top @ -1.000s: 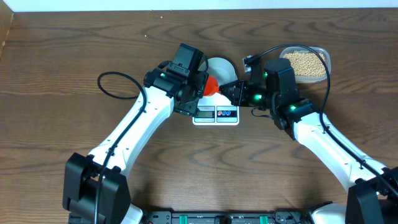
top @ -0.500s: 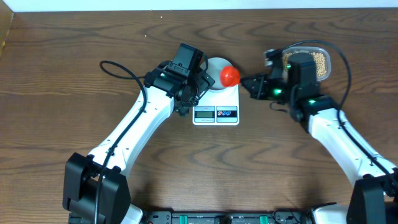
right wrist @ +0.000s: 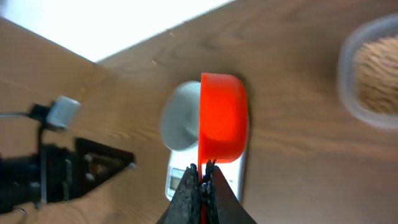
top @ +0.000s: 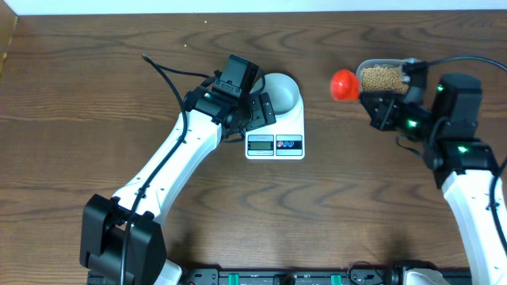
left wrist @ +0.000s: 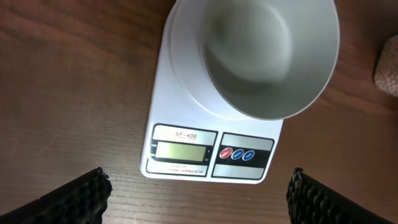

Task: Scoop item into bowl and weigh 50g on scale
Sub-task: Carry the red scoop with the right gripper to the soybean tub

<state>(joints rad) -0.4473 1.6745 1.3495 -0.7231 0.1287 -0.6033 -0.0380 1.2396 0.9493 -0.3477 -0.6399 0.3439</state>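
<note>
My left gripper needs to close its open fingers and push the red ON button [left wrist: 226,153] before my right gripper brings beans, because the scale's display [left wrist: 180,151] is blank.
The bowl [top: 283,93] stands empty on the white scale [top: 275,145]; the left wrist view shows its pale inside [left wrist: 249,93] and the scale [left wrist: 180,93] with its display towards me. My left gripper [top: 257,117] [left wrist: 199,205] is open just left of the scale, holding nothing. My right gripper [top: 374,103] [right wrist: 204,171] is shut on the handle of a red scoop [top: 344,85] [right wrist: 222,118], held in the air left of the clear tub [top: 412,67]. Tan beans [top: 382,77] [right wrist: 379,68] fill the tub. Whether the scoop holds beans I cannot tell.
The left arm's black cable [top: 170,75] loops over the table behind the arm. The tub [right wrist: 354,93] sits near the table's far right edge. The table's back edge meets a white wall [top: 253,6].
My right arm has carried the red scoop from over the bowl and scale rightwards to beside the tub. The bowl now shows fully. My left gripper has turned at the wrist and stayed over the same place.
</note>
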